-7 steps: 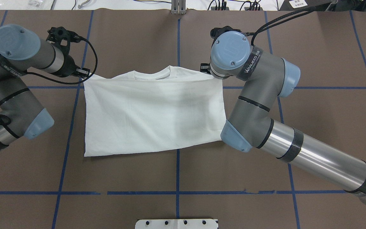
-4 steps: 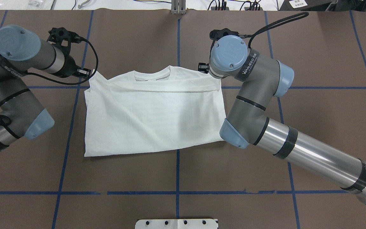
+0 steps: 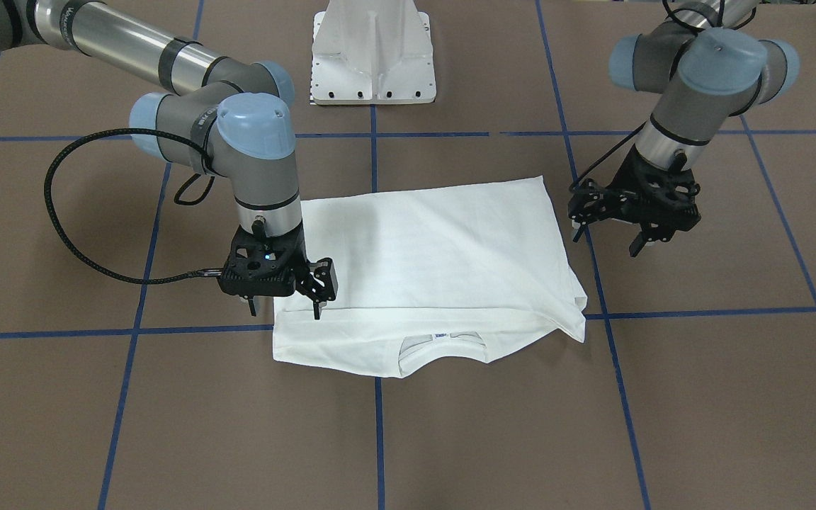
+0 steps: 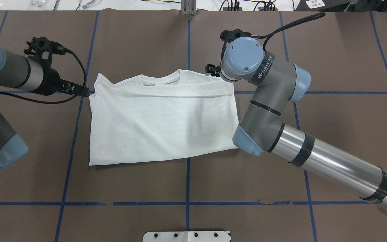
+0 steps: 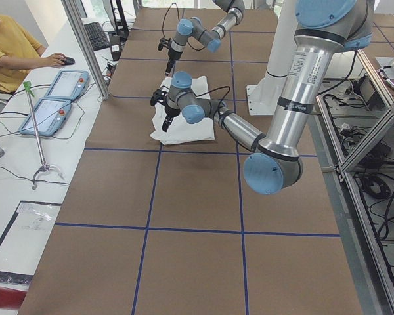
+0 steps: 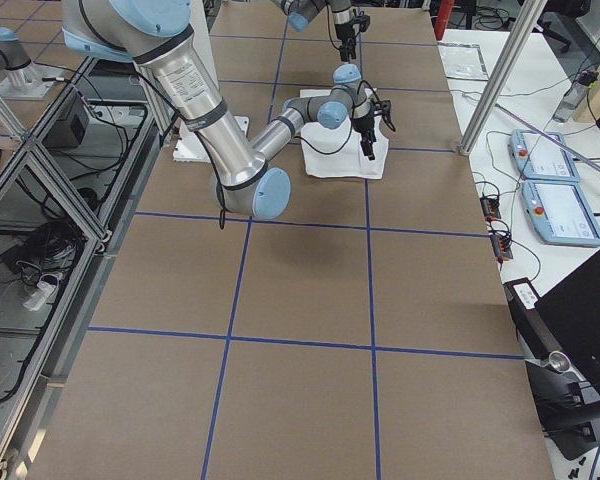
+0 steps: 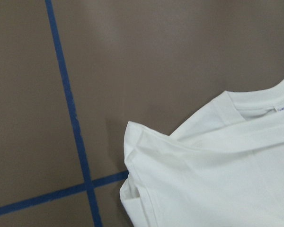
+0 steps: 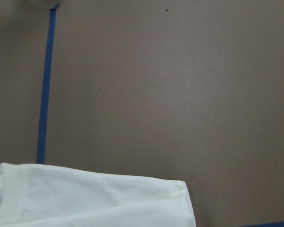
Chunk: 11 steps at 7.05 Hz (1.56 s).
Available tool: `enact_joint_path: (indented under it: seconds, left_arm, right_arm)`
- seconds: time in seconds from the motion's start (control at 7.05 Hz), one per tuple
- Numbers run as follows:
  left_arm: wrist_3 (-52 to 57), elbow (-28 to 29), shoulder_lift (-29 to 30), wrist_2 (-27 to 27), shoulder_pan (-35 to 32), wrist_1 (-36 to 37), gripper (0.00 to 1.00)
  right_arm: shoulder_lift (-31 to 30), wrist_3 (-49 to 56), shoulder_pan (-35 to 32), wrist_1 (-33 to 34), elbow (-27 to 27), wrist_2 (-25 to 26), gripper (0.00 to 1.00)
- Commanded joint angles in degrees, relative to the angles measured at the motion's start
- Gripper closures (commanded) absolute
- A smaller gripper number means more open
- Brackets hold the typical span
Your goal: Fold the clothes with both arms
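My gripper will swing the whole white T-shirt round, still folded, when I pull its corner (image 3: 539, 182), because the folded layer (image 3: 431, 251) lies flat and smooth.
The white T-shirt (image 3: 436, 262) lies folded in half on the brown table, its ribbed collar (image 3: 443, 347) peeking out from under the folded layer. It also shows in the overhead view (image 4: 161, 117). My right gripper (image 3: 284, 312) is open, just over the shirt's corner beside the collar, holding nothing. My left gripper (image 3: 607, 244) is open and empty, hanging off the shirt's other side above bare table. In the overhead view the left gripper (image 4: 81, 90) is just left of the shirt's corner. Both wrist views show shirt corners, left (image 7: 203, 179) and right (image 8: 94, 198), but no fingers.
The white pedestal base (image 3: 372, 49) stands at the robot's edge of the table. Blue tape lines (image 4: 188, 43) grid the brown surface. The right arm's black cable (image 3: 61, 227) loops out beside it. An operator (image 5: 13, 46) sits at a side bench with tablets.
Both grippers let go of the lifted hem and the top layer dropped flat, leaving the collar exposed. The left arm then drew back to the left, off the shirt.
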State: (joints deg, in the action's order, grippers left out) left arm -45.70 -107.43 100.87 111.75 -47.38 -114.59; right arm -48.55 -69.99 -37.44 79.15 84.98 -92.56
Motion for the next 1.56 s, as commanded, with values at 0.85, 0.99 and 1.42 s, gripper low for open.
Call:
enact_joint_path:
  seconds: [0.85, 0.99, 1.42]
  left_arm:
    - [-27.2, -0.1, -9.3, -11.8, 21.4, -17.8, 0.22]
    - [-27.2, 1.2, -8.2, -12.3, 21.4, -17.9, 0.24]
    - [-27.2, 1.1, -8.3, -12.3, 21.5, -17.9, 0.92]
  right_arm:
    - [-0.7, 0.0, 0.1, -2.6, 0.3, -0.1, 0.0]
    - [-0.7, 0.0, 0.1, -2.6, 0.4, -0.1, 0.0]
    - [-0.8, 0.0, 0.1, -2.6, 0.4, -0.1, 0.0]
